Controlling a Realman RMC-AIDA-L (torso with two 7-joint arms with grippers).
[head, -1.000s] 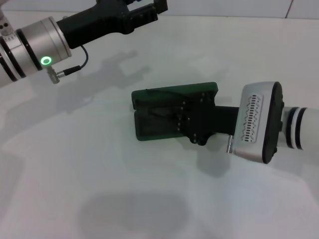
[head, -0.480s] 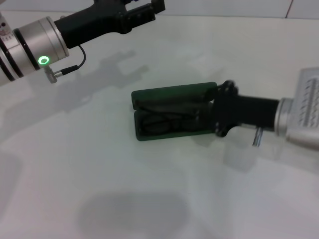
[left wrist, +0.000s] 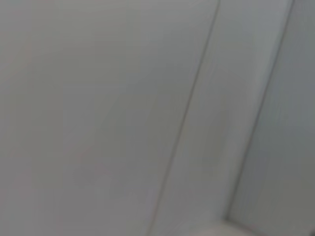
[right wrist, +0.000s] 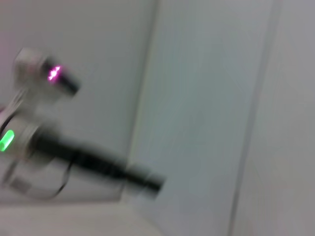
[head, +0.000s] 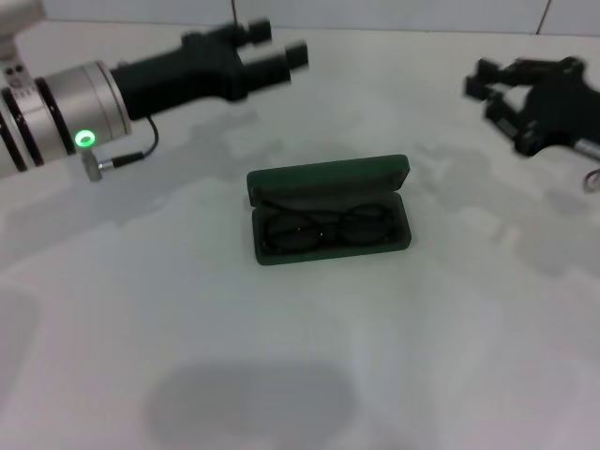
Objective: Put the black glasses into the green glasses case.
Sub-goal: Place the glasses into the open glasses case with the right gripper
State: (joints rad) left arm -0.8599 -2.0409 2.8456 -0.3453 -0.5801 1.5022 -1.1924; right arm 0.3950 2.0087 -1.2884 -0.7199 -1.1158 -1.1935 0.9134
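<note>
My left gripper should come back and press against the lid's back edge (head: 326,164), because the green glasses case's lid (head: 328,182) is standing open with the black glasses inside.
The green glasses case (head: 328,178) lies open in the middle of the white table, its lid tilted up at the back. Inside its lower half rest the black glasses (head: 325,228), lenses side by side. My right gripper (head: 495,92) hangs nearly closed above the table at the far right, well clear of the case. Near the back left, my left gripper (head: 277,44) is raised off the table with its two fingers apart and nothing between them. The left arm (right wrist: 93,164) also shows far off in the right wrist view.
The white table (head: 300,375) stretches around the case on all sides. A wall with panel seams (left wrist: 187,123) fills the left wrist view.
My right gripper has pulled back from over the case and risen to the far right, leaving the glasses uncovered inside. The left arm has turned slightly.
</note>
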